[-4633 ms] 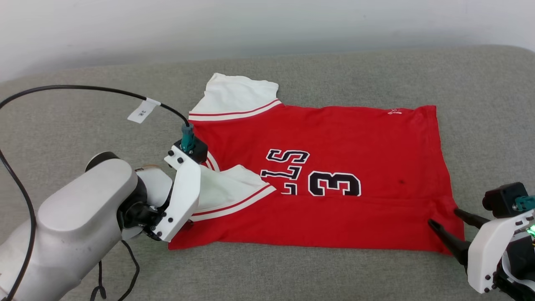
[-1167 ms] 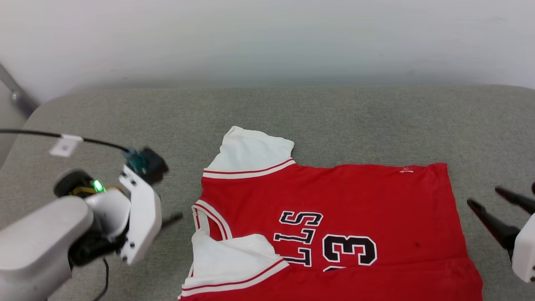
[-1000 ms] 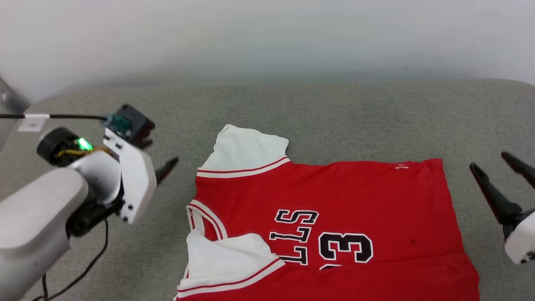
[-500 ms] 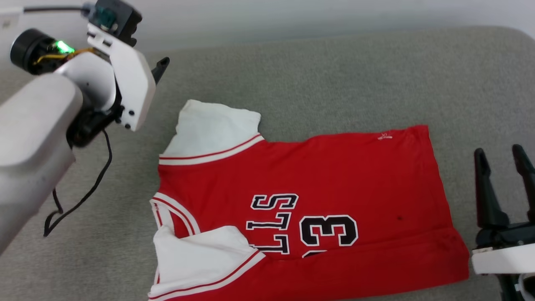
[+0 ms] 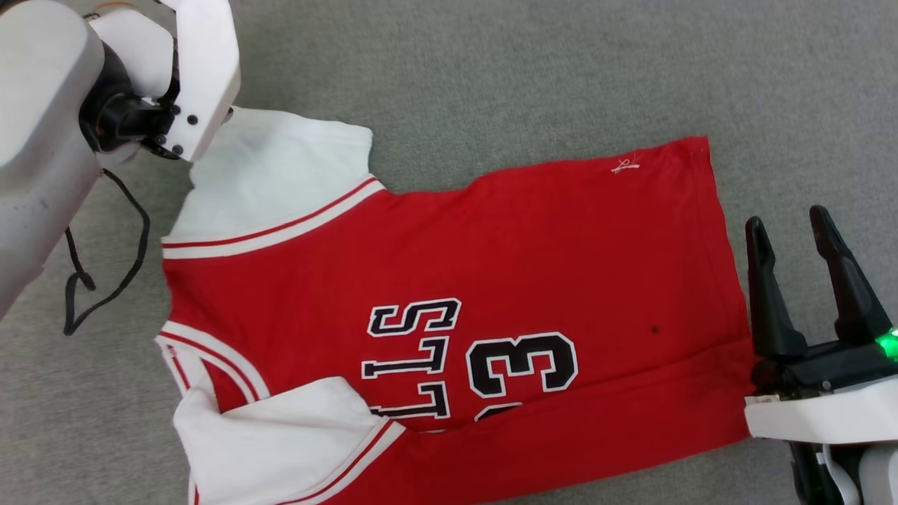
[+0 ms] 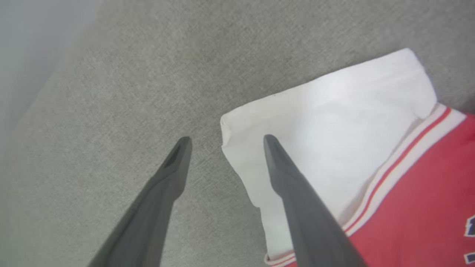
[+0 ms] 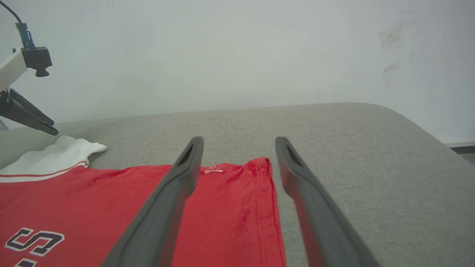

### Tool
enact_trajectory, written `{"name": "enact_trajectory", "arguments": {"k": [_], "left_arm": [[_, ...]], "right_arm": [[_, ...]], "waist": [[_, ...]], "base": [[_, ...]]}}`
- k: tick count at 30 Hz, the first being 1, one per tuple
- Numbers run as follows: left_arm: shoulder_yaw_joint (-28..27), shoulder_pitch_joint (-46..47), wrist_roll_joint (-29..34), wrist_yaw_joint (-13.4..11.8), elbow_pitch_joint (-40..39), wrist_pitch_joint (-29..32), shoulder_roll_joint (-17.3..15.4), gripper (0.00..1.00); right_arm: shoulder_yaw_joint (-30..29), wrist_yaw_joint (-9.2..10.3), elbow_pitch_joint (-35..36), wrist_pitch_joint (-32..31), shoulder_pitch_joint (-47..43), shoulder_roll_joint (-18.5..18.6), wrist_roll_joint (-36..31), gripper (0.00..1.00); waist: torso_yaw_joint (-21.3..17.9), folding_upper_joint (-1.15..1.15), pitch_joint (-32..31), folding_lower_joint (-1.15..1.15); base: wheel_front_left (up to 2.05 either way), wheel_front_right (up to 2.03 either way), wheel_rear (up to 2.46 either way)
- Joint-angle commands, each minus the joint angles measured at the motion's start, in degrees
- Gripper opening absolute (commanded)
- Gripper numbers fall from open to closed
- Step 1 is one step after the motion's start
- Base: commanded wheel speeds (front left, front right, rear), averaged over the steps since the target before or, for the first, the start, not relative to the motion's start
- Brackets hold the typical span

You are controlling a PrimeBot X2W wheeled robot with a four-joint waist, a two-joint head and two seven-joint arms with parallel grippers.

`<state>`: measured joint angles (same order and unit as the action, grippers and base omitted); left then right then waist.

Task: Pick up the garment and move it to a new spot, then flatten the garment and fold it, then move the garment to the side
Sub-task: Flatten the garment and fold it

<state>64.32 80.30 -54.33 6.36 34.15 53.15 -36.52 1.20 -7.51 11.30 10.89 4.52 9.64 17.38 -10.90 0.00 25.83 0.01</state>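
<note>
I expect the garment's far side [image 5: 547, 198] to fold over the lettering along with the far white sleeve when I carry that sleeve across, because the striped seam [image 5: 286, 229] joins them.
The garment [image 5: 505, 259], a red jersey with black lettering, lies flat on the grey padded surface with its collar to the left and hem to the right. Its near edge is folded over, and one white sleeve [image 5: 287, 442] is folded onto the front. My left gripper [image 6: 226, 141] is open above the corner of the far white sleeve [image 6: 334, 118], one finger over the cloth and one over bare surface. My right gripper [image 5: 786, 221] is open beside the hem, holding nothing. In the right wrist view its fingers point past the hem's far corner [image 7: 256, 168].
The grey padded surface [image 5: 526, 63] runs around the jersey on all sides. A black cable [image 5: 105, 280] hangs by my left arm [image 5: 42, 126]. A pale wall [image 7: 222, 55] stands behind, and the surface rounds off at its right end [image 7: 419, 122].
The head camera has tilted down and closer. My left gripper has come from the collar side to over the far sleeve's corner. My right gripper has turned its fingers along the hem.
</note>
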Motion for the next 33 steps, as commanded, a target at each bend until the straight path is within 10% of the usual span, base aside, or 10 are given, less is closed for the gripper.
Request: {"name": "enact_trajectory", "arguments": {"k": [1,11,13,25,33], "left_arm": [[0.3,0.7,-0.8,0.2,0.7,1.7,0.0,1.00],[3.8,-1.7,-1.5,0.7,1.2,6.9,-2.1,1.00],[4.2,-2.1,-1.7,0.8,0.8,6.9,-2.3,0.00],[3.1,-3.5,-4.2,1.0,-4.0,-1.1,-1.5,0.00],[5.0,-5.6,-3.8,1.0,-10.9,-7.8,-2.6,0.00]], "right_arm": [[0.8,0.05,-0.7,0.7,1.4,-0.3,-0.5,1.00],[3.1,0.05,-4.0,2.4,3.8,0.4,-0.4,1.00],[3.5,0.05,-4.9,2.7,3.8,0.6,-0.4,1.00],[-0.9,0.05,-5.9,0.9,7.3,6.3,-2.5,1.00],[-0.2,0.05,-4.4,-17.3,16.1,17.7,0.9,1.00]], "waist": [[-2.0,0.00,3.2,-0.01],[-3.1,0.00,5.9,-0.01],[-2.8,0.00,6.0,-0.01],[1.2,0.00,-1.6,-0.01],[4.7,0.00,-5.8,-0.01]], "base": [[0.00,0.00,0.00],[0.00,0.00,0.00],[0.00,0.00,0.00],[0.00,0.00,0.00],[0.00,0.00,0.00]]}}
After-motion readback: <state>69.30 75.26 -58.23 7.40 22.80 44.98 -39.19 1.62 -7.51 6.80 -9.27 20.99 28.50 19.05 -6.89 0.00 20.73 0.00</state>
